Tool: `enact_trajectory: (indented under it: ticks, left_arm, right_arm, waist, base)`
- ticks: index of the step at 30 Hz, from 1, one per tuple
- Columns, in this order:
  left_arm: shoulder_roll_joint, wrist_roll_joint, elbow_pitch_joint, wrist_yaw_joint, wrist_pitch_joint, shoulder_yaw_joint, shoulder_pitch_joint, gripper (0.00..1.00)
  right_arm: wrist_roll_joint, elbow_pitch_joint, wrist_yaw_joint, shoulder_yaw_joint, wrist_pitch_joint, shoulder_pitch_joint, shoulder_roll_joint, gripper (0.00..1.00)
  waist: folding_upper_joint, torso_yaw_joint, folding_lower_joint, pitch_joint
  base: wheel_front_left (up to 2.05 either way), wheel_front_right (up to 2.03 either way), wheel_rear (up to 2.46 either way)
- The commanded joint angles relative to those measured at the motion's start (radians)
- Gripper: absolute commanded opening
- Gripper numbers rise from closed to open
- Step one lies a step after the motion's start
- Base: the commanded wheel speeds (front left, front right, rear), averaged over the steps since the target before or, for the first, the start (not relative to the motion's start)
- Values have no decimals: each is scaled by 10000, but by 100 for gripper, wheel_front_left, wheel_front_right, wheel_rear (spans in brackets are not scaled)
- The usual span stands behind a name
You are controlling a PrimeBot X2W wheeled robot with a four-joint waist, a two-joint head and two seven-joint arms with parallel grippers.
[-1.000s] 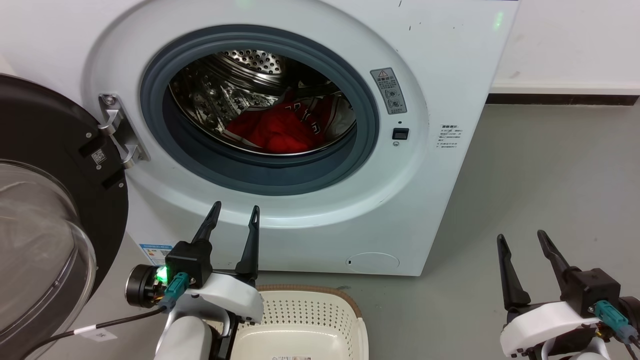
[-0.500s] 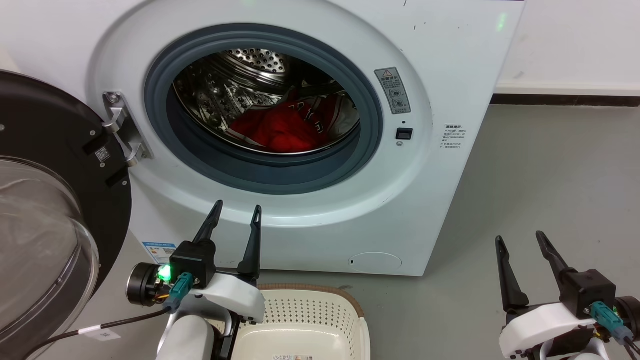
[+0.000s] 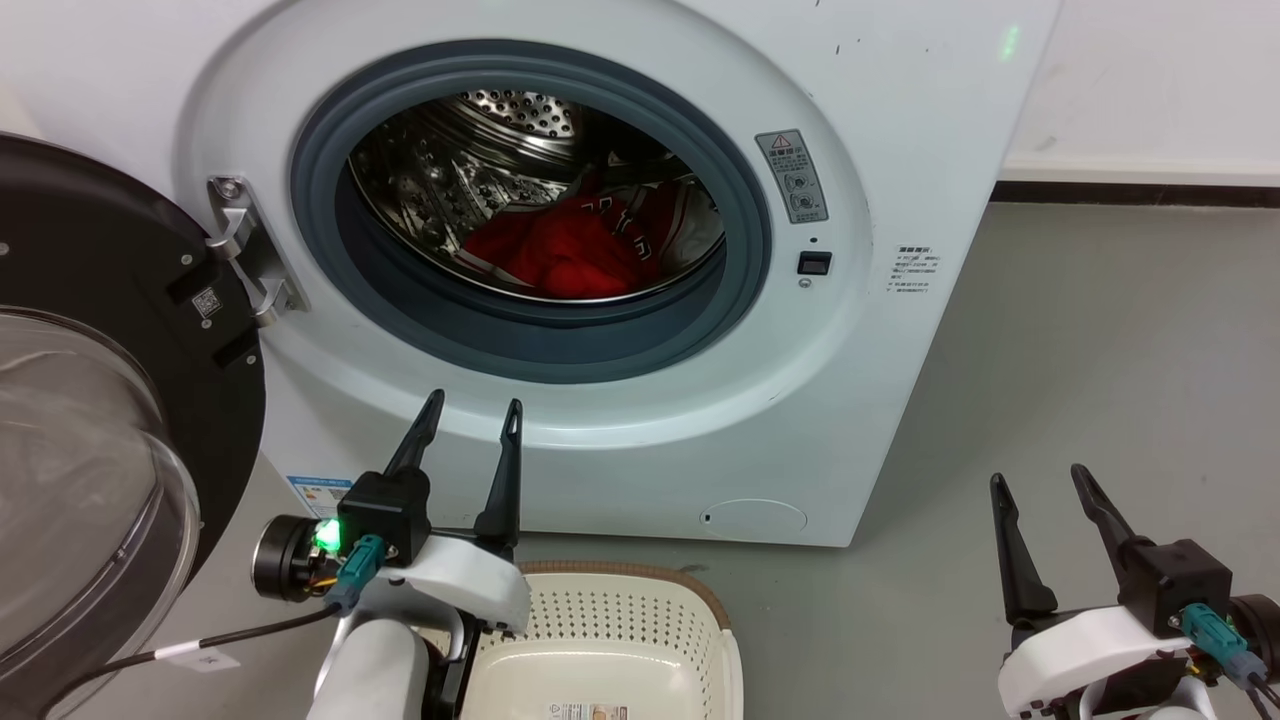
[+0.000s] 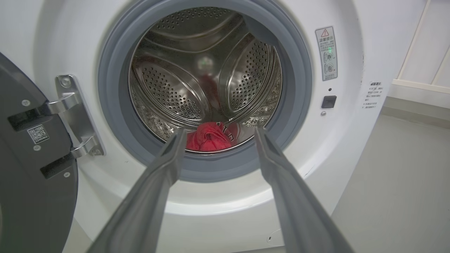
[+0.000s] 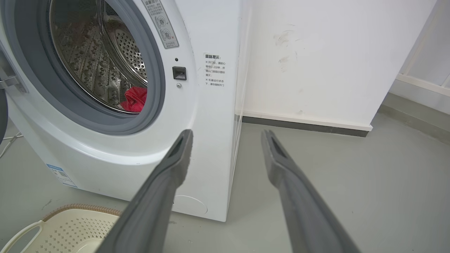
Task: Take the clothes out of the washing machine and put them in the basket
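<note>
The clothes' lettered fold (image 3: 631, 228) continues into the front heap, so the red clothes (image 3: 581, 254) will all come out together and leave the steel drum empty when I pull.
The white washing machine (image 3: 880, 130) stands ahead with its porthole open. The red clothes (image 3: 565, 255) lie bunched at the bottom of the steel drum, also seen as clothes (image 4: 208, 137) and clothes (image 5: 135, 99). The cream basket (image 3: 600, 615) with a brown rim sits on the floor in front of the machine, basket (image 5: 70, 225). My left gripper (image 3: 472, 420) is open and empty, below the porthole and above the basket's left side; left gripper (image 4: 218, 133) points at the drum. My right gripper (image 3: 1040, 480) is open and empty over the floor at the right, right gripper (image 5: 226, 135).
The black-rimmed glass door (image 3: 90, 400) hangs open at the left on a metal hinge (image 3: 245, 255). Grey floor (image 3: 1080, 350) stretches right of the machine to a white wall (image 5: 316, 52) with a dark skirting. A cable (image 3: 200, 645) trails from my left wrist.
The head camera has shifted slightly, so the machine sits a little higher and to the right in view. Both grippers stay open, and the clothes have not moved.
</note>
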State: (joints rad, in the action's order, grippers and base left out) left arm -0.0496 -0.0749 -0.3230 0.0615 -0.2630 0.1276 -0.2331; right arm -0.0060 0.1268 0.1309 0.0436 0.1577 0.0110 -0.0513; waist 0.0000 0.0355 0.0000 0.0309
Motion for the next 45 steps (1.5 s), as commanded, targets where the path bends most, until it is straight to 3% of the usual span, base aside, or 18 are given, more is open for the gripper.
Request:
enact_trajectory:
  ticks: [1,11,23,36,42,43,45]
  left_arm:
    - [-14,-26,-4,14,-27,-9,-177,100]
    - [-14,-170,-279,-228,-27,52,-1486,100]
    - [-429,244,-1817,-326,-26,-344,-4991,100]
    - [-1543,776,-4996,-458,310,-232,-8756,100]
    - [-2115,1124,-6106,-444,1075,7,-10328,100]
    - [-2520,1358,-6805,-379,1698,206,-11157,100]
    - [-2733,1470,-7132,-333,2040,310,-11525,100]
  right_arm:
    - [39,-21,-3,-5,0,52,20,100]
    - [34,-451,-3,-129,-63,420,20,100]
    - [140,-884,-3,-547,49,1578,23,100]
    - [1106,188,-5,-1666,784,2865,23,100]
    - [1509,624,-5,-2042,1005,3459,23,100]
    - [1860,879,-5,-2330,1071,3738,25,100]
    - [2014,917,-5,-2444,1078,3885,22,100]
  waist:
    - [0,4,0,48]
    - [0,-103,0,930]
    - [0,-1055,0,3523]
    - [0,-2241,0,5736]
    - [0,-2762,0,6473]
    - [0,-3097,0,6787]
    - [0,-3248,0,6905]
  base:
    - [0,0,0]
    - [0,0,0]
    - [0,0,0]
    - [0,0,0]
    - [0,0,0]
    - [0,0,0]
    - [0,0,0]
